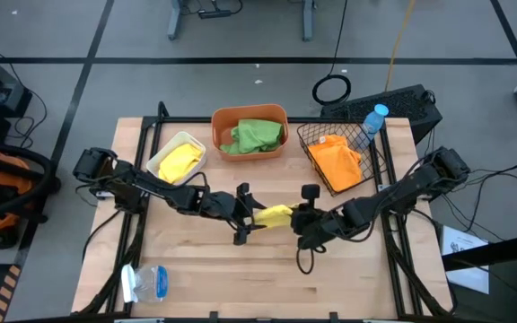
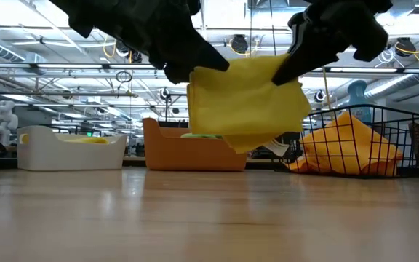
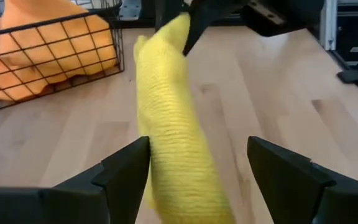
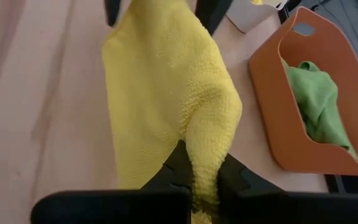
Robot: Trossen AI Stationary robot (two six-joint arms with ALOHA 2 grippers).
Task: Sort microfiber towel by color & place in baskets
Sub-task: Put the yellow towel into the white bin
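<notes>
The yellow towel (image 1: 275, 216) stretches between my grippers as a bunched strip (image 3: 171, 118), so the towel's loose end will drag behind when my left gripper carries the towel away.
A bright yellow towel (image 1: 275, 215) hangs in the air between my two grippers over the table's middle. My right gripper (image 1: 302, 215) is shut on its right end. My left gripper (image 1: 245, 215) is open, with its fingers on either side of the towel's left end (image 3: 166, 124). A second yellow towel (image 1: 179, 161) lies in the white tub (image 1: 157, 161). A green towel (image 1: 257, 136) is in the orange tub (image 1: 249, 114). An orange towel (image 1: 335, 160) is in the black wire basket (image 1: 312, 135). My left gripper has the towel's left end between its open fingers, close against the inner side of one finger (image 3: 135, 165); whether they touch I cannot tell. My right gripper (image 4: 201, 171) pinches a bunched fold of the towel's right end (image 4: 207, 146) between its two fingers, coming level from the table's right. The towel (image 2: 246, 102) is lifted clear and hangs below, its lower edge (image 2: 247, 145) above the table.
The three containers stand in a row along the table's far side. A blue bottle with a blue cap (image 1: 375, 121) stands in the wire basket. A clear plastic item (image 1: 146, 283) lies near the near-left corner. Bare wood lies under and in front of the towel.
</notes>
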